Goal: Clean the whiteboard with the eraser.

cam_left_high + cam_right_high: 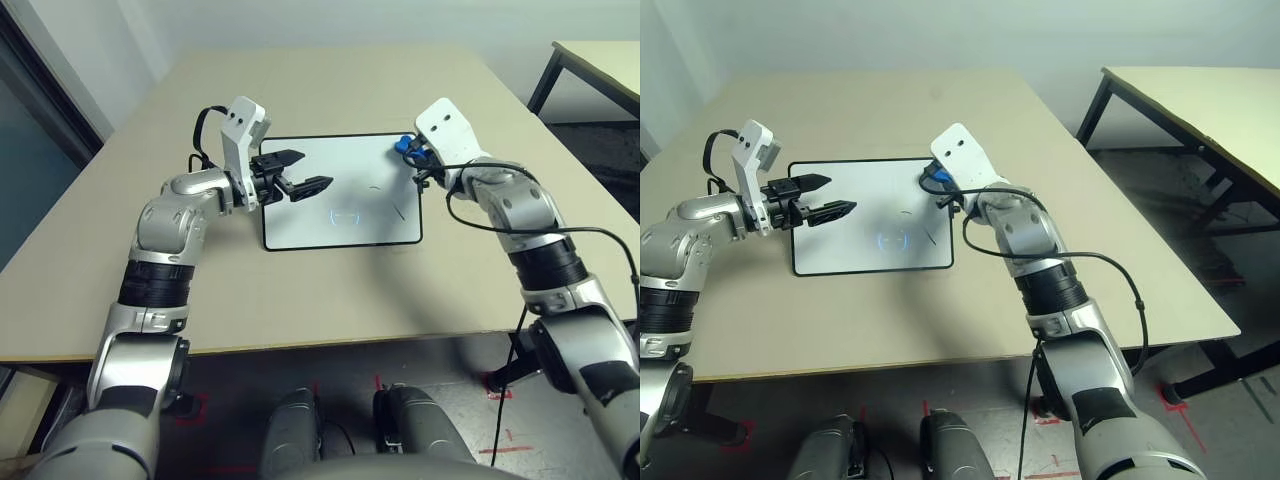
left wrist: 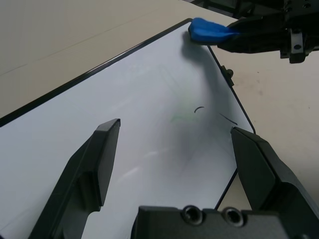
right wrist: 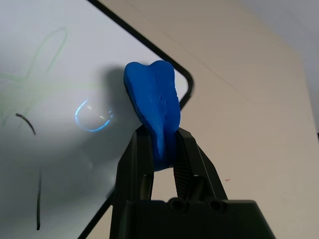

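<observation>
My right gripper should head back, because the blue eraser is already at the whiteboard's far corner (image 1: 408, 141). Black pen strokes lie nearer me, so it should sweep across those strokes (image 1: 399, 213).
The whiteboard (image 1: 300, 225) lies flat in the middle of the tan table, with a few short black pen strokes (image 1: 398, 212) and faint green lines (image 3: 45, 45) on it. My right gripper (image 1: 410, 152) is shut on the blue eraser (image 1: 404, 146), which it holds over the board's far right corner; the right wrist view shows the eraser (image 3: 154, 104) squeezed between the fingers (image 3: 132, 164). My left gripper (image 1: 313, 170) hovers open over the board's left half, nothing between its fingers (image 2: 94, 164). From the left wrist view the eraser (image 2: 209, 31) sits at the far corner.
The tan table (image 1: 300, 300) has bare room all around the board. A second table (image 1: 600, 60) stands off to the back right, with dark floor between. A black cable (image 1: 600, 235) runs along my right forearm.
</observation>
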You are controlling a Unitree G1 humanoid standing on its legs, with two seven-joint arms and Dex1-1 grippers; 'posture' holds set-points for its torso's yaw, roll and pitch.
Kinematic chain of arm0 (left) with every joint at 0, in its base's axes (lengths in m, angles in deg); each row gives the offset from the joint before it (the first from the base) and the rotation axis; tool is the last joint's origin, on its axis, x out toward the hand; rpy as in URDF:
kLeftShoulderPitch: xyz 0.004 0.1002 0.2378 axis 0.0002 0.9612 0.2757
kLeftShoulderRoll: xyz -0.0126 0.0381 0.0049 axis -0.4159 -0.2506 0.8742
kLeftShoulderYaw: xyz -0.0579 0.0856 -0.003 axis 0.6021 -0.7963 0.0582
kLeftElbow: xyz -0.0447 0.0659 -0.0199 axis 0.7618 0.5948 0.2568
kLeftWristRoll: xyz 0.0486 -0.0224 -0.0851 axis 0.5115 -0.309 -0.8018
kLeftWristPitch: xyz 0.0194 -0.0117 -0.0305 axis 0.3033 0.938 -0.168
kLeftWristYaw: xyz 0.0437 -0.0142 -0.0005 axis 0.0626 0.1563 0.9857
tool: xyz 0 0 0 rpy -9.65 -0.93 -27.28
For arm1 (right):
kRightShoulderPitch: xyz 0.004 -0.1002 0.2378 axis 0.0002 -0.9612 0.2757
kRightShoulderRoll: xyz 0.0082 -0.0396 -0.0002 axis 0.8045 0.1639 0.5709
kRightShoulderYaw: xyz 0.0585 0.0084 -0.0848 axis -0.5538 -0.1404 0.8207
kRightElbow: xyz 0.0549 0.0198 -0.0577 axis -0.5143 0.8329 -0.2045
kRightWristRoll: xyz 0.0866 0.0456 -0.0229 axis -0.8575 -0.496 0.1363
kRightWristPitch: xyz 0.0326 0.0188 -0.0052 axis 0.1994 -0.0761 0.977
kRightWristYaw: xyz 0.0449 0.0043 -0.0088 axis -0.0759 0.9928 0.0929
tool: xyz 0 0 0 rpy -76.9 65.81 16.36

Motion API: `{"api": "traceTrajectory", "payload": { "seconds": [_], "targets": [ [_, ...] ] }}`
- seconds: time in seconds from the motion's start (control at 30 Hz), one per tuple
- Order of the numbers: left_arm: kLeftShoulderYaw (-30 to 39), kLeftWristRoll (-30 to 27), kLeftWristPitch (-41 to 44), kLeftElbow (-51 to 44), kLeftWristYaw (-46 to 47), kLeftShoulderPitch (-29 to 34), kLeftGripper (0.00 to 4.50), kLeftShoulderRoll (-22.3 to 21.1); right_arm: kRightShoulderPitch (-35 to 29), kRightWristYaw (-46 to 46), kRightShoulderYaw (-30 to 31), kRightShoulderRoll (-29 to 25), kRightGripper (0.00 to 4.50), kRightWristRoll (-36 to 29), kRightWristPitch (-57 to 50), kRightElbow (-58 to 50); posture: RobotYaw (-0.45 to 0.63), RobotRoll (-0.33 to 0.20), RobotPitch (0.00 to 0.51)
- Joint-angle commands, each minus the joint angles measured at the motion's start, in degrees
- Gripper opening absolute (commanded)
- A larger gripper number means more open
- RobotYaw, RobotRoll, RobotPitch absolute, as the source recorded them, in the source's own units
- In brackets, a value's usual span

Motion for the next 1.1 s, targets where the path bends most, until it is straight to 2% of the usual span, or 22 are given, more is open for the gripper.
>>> {"api": "traceTrajectory", "payload": {
  "seconds": [0.03, 0.2, 0.33, 0.6, 0.73, 1.1],
  "targets": [
    [-0.79, -0.39, 0.87, -1.10, -0.08, 0.81, 4.50, -0.04, -3.01, 4.33, 4.46, 0.22, 0.57, 0.04, -2.59, -5.86, -0.02, 0.000, 0.052],
    [-0.83, -0.49, 1.26, -1.43, -0.08, 0.80, 4.50, -0.06, -7.47, 7.72, 8.97, -0.78, 0.57, 0.57, -6.22, -12.83, -0.02, 0.000, 0.055],
    [-0.88, -0.55, 1.56, -1.64, -0.09, 0.76, 4.50, -0.12, -9.07, 9.10, 11.11, -1.92, 0.57, 1.53, -6.86, -14.34, -0.02, 0.000, 0.056],
    [-0.97, -0.88, 2.26, -2.48, 0.08, 1.22, 4.50, -0.38, -0.04, 5.82, 8.70, -4.12, 0.57, 7.51, 7.80, -1.19, -0.02, 0.000, 0.066],
    [-1.14, -1.00, 2.33, -2.64, 0.32, 1.33, 4.50, -0.06, 0.65, 7.03, 9.54, -4.91, 0.57, 9.80, 12.33, 2.04, -0.02, 0.000, 0.067],
    [-1.55, -1.29, 2.47, -2.87, 0.34, 1.49, 4.50, -0.06, -12.10, 15.93, 14.89, -7.30, 0.57, 13.47, 6.55, -10.97, -0.02, 0.000, 0.067]
  ]
}}
